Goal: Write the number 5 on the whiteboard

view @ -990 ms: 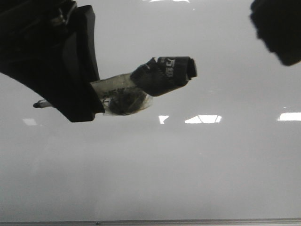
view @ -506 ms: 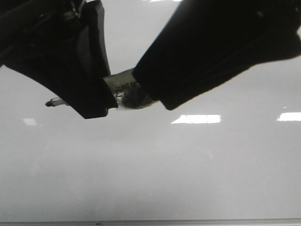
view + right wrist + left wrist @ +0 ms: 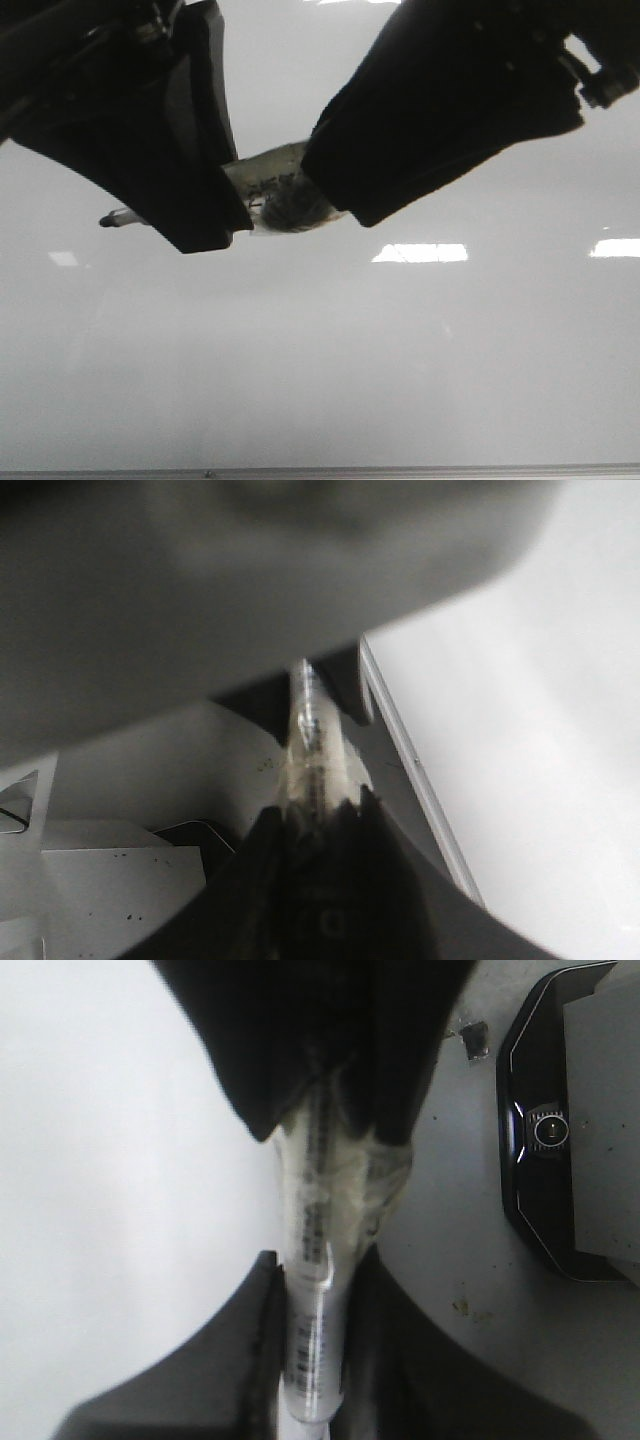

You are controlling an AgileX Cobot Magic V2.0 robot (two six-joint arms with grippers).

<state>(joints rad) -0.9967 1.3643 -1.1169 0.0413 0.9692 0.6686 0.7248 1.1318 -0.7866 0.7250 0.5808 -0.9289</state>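
Note:
I should open my left gripper before my right gripper writes, because my left gripper is closed behind the marker's dark tip (image 3: 109,219) and my right gripper is on its other end (image 3: 298,200).
The whiteboard (image 3: 320,360) fills the front view, glossy pale grey. No black line of a number 5 shows on it. My left gripper (image 3: 205,210) is shut on a white marker (image 3: 268,185), whose small dark tip (image 3: 108,219) sticks out to the left, above the board. My right gripper (image 3: 345,195) is shut over the marker's other end, where its black cap is hidden between the fingers. In the left wrist view the marker (image 3: 312,1200) runs between my left gripper (image 3: 315,1290) and the right fingers. In the right wrist view my right gripper (image 3: 320,825) clamps the marker (image 3: 308,745).
Bright rectangular light reflections (image 3: 420,253) lie on the board. Its thin grey frame edge (image 3: 400,471) runs along the bottom of the front view and shows in the right wrist view (image 3: 420,780). A black device with a lens (image 3: 549,1130) and white papers (image 3: 110,880) lie beside the board.
My right gripper has come in from the upper right and closed over the marker's black cap, which showed bare one second ago. The left gripper and marker shifted slightly right.

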